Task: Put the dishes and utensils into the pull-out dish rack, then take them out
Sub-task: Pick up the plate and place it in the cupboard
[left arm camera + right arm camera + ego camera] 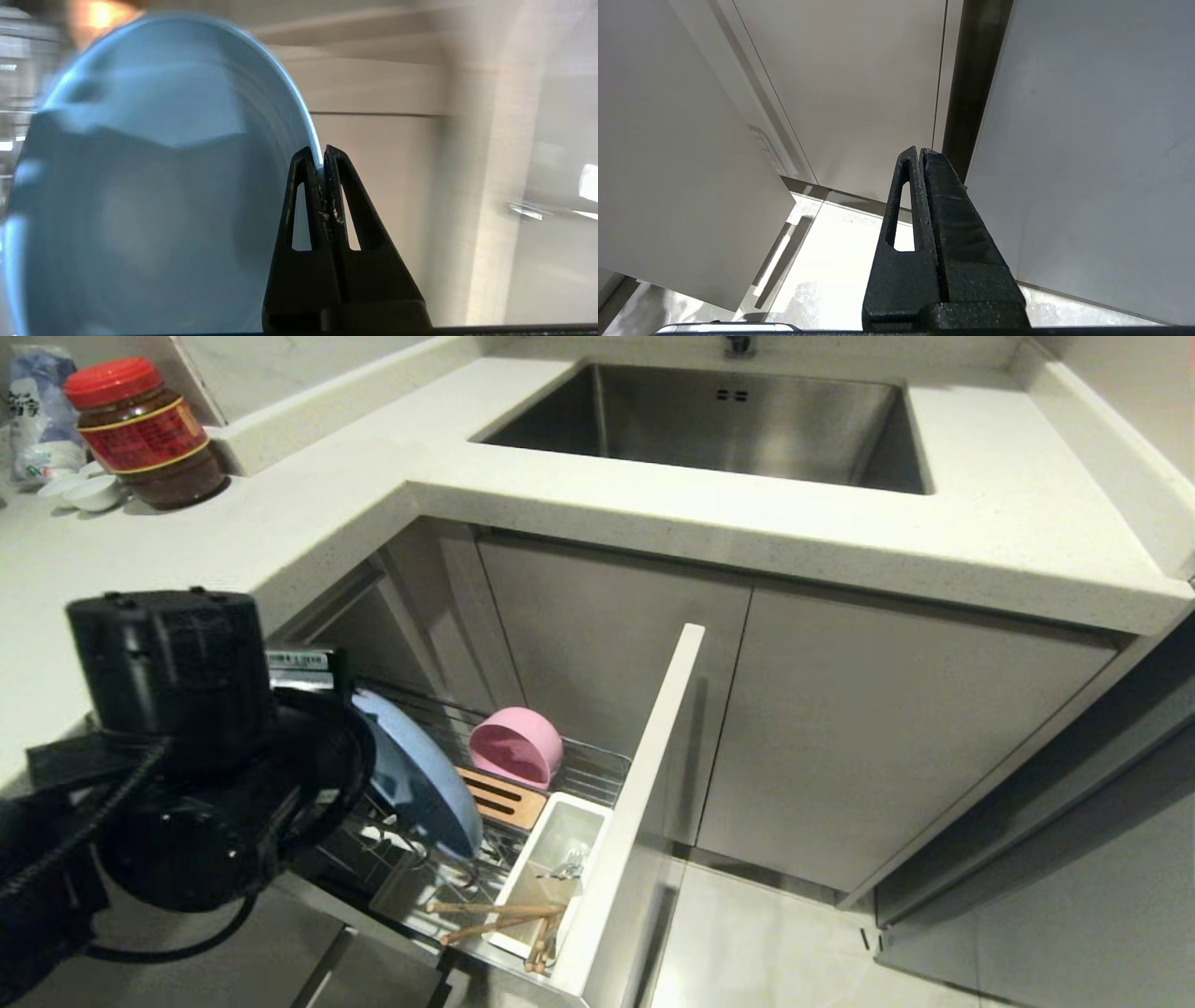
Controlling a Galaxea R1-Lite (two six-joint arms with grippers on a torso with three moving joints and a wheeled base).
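Note:
The light-blue plate's lower edge [459, 851] is too high above the rack's wires, so next my left gripper brings the plate down toward the white utensil bin before it opens.
The pull-out dish rack [602, 767] stands open below the counter. The light-blue plate [425, 775] is tilted on edge at the rack's left side. My left gripper [322, 161] is shut on the plate's [154, 177] rim; in the head view the black left arm [187, 756] hides its fingers. The pink bowl [515, 747] lies on its side at the rack's back. The chopsticks [495, 910] rest across the front end of the white utensil bin [551, 845], and the fork [568, 870] sits inside the bin. My right gripper [920, 151] hangs shut and empty, facing cabinet doors and floor.
The rack's white front panel [644, 803] juts out toward me. A slotted wooden strip [504, 798] lies between the bowl and the bin. A steel sink [709, 425] is set in the counter above. A red-lidded jar [145, 434] and small white saucers [89, 490] stand at the back left.

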